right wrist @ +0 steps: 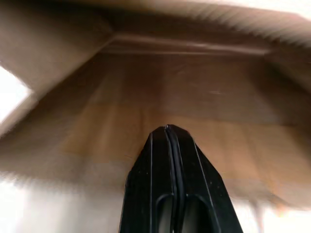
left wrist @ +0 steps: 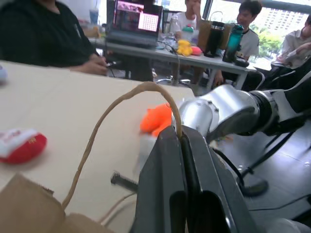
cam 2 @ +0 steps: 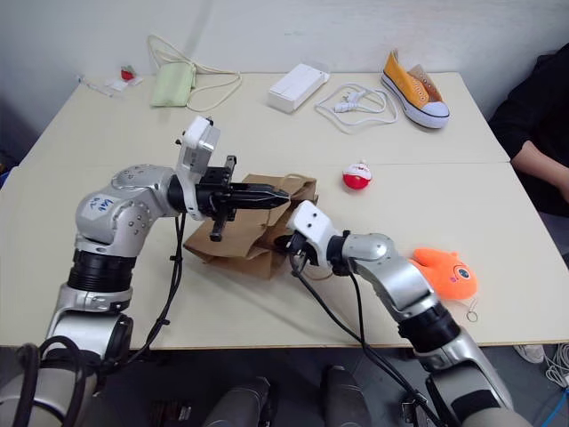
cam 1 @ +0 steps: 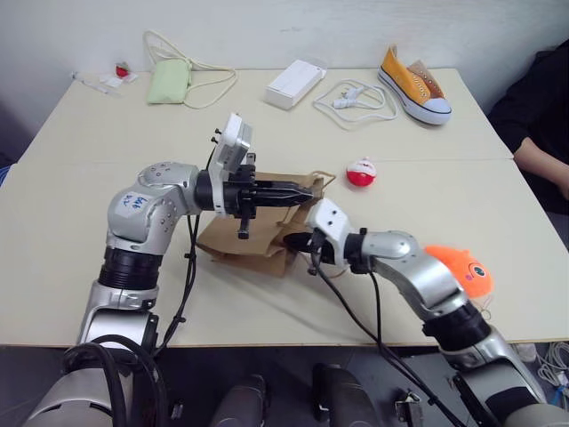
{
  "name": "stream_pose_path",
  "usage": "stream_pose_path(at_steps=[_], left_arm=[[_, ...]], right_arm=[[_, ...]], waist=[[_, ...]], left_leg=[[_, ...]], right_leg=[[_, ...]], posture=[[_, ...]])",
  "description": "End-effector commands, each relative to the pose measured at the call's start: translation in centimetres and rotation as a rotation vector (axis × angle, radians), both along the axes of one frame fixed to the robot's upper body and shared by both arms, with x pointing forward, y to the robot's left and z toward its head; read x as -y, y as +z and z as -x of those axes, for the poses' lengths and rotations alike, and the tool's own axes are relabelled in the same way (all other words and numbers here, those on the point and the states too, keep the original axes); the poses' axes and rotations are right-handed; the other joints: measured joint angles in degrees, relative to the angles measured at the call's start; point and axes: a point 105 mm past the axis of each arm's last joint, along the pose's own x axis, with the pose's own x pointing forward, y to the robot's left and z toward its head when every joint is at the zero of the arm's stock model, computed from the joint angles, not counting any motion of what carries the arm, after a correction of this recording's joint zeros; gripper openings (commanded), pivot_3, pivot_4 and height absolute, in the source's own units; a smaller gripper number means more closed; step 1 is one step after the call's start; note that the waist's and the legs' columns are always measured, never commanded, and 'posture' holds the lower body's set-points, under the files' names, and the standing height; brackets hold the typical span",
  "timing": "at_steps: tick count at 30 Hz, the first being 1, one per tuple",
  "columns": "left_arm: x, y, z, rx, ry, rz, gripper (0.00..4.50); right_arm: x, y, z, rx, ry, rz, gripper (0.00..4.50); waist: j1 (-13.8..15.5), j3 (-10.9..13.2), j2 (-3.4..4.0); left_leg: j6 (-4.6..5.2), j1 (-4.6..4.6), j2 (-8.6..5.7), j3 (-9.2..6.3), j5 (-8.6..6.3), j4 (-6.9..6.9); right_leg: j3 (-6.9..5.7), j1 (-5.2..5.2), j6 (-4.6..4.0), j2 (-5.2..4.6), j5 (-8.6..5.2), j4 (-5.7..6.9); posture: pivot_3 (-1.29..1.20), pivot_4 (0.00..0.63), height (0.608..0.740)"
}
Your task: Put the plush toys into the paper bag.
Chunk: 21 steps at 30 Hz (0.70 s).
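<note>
Next, my right gripper backs out and gets the orange fish plush toy (cam 2: pixel 446 272) first, because the gripper is shut and empty inside the paper bag's opening (cam 2: pixel 278 228).
The brown paper bag (cam 1: pixel 240 247) lies on its side mid-table, mouth toward the right. My left gripper (cam 1: pixel 313 189) points level over it and is shut on the bag's twisted loop handle (left wrist: pixel 121 102), holding the upper edge up. My right gripper (cam 1: pixel 289 240) is shut and empty, its tips just inside the mouth, facing the brown inner walls (right wrist: pixel 194 82). The orange fish plush toy (cam 1: pixel 462 267) rests on the table beside my right forearm. The round red-and-white plush toy (cam 1: pixel 360 172) sits just past the bag, to its right.
Along the far edge lie an orange-and-white sneaker (cam 1: pixel 413 84), a white cable (cam 1: pixel 356 100), a white box (cam 1: pixel 296 82) and a pale green pouch with cord (cam 1: pixel 171 80). A person's arm (cam 1: pixel 538 156) rests at the table's right side.
</note>
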Motion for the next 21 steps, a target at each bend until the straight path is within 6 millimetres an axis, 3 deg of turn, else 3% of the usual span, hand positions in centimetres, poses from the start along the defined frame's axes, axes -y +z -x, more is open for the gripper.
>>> stream_pose_path(at_steps=[1, 8, 11, 15, 21], left_arm=[[-0.2, 1.3, -0.4, 0.086, 0.03, 0.03, 0.0], [0.5, 2.7, -0.1, 0.146, 0.018, 0.084, 0.0], [1.5, 3.1, 0.6, 0.165, -0.027, 0.092, 0.0], [2.4, 2.6, 1.8, 0.182, -0.098, 0.064, 0.0], [2.3, 2.9, 3.3, 0.184, -0.166, 0.04, 0.0]], right_arm=[[-0.4, -0.3, -0.3, 0.048, 0.046, 0.046, 0.03], [-0.5, -1.6, 1.3, -0.032, 0.196, 0.151, 0.03], [-1.2, -0.8, 2.1, -0.087, 0.267, 0.135, 0.03], [-1.9, 0.0, 1.8, -0.162, 0.299, 0.106, 0.03], [-1.8, -1.1, 0.2, -0.311, 0.249, 0.073, 0.03]], waist=[[-0.2, 0.0, 0.0], [-1.1, 0.0, 0.0], [-1.1, 0.0, 0.0], [-1.3, 0.0, 0.0], [-1.3, 0.0, 0.01]], left_leg=[[-0.01, 0.0, 0.0, 0.0, 0.0, 0.0], [-0.01, -0.01, 0.01, -0.02, 0.01, 0.0], [-0.01, -0.01, 0.01, -0.03, 0.01, 0.01], [-0.02, -0.01, 0.01, -0.03, 0.01, 0.04], [-0.04, -0.01, 0.01, -0.03, 0.02, 0.05]], right_leg=[[0.0, -0.01, 0.0, 0.0, 0.0, 0.01], [-0.02, 0.0, 0.0, 0.0, 0.0, 0.06], [-0.02, 0.0, 0.0, 0.0, 0.0, 0.07], [-0.01, -0.01, 0.0, 0.0, 0.0, 0.09], [0.0, -0.02, 0.0, -0.01, 0.0, 0.28]], posture=[[0.0, 0.15, 0.74], [0.0, 0.15, 0.74], [0.0, 0.15, 0.74], [0.0, 0.15, 0.74], [0.0, 0.15, 0.74]])
